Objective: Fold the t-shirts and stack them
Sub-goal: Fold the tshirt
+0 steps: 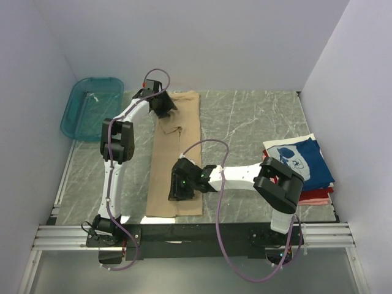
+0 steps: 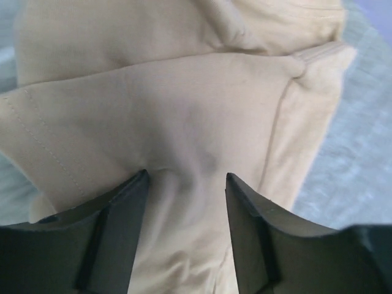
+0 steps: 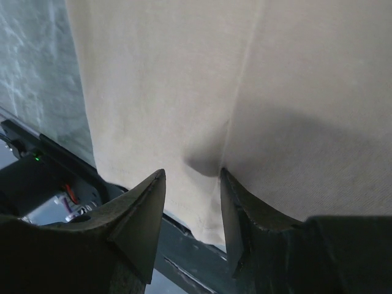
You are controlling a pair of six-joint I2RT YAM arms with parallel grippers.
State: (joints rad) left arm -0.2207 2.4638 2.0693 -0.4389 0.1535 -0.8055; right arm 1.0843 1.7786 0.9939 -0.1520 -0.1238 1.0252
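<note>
The side folds come together along the middle line (image 1: pixel 179 146), so the tan t-shirt's near end (image 1: pixel 174 208) will fold over with the sides still tucked when the robot carries it up.
A plain tan t-shirt (image 1: pixel 177 153) lies folded into a long narrow strip down the middle of the table. My left gripper (image 1: pixel 165 110) is open over its far end; in the left wrist view (image 2: pixel 187 176) its fingers straddle a fold of tan cloth (image 2: pixel 184 104) near a sleeve. My right gripper (image 1: pixel 178 195) is open at the shirt's near end; in the right wrist view (image 3: pixel 192 173) its fingers press on the tan cloth (image 3: pixel 184 79) by the hem. A navy blue t-shirt with white print (image 1: pixel 300 160) lies folded on top of a red one (image 1: pixel 315 196) at the right.
A teal plastic basket (image 1: pixel 92 107) stands at the far left corner. The black front rail (image 1: pixel 196 233) runs just below the shirt's near hem. White walls close in the left, back and right sides. Grey marble tabletop (image 1: pixel 245 122) shows between the tan shirt and the stack.
</note>
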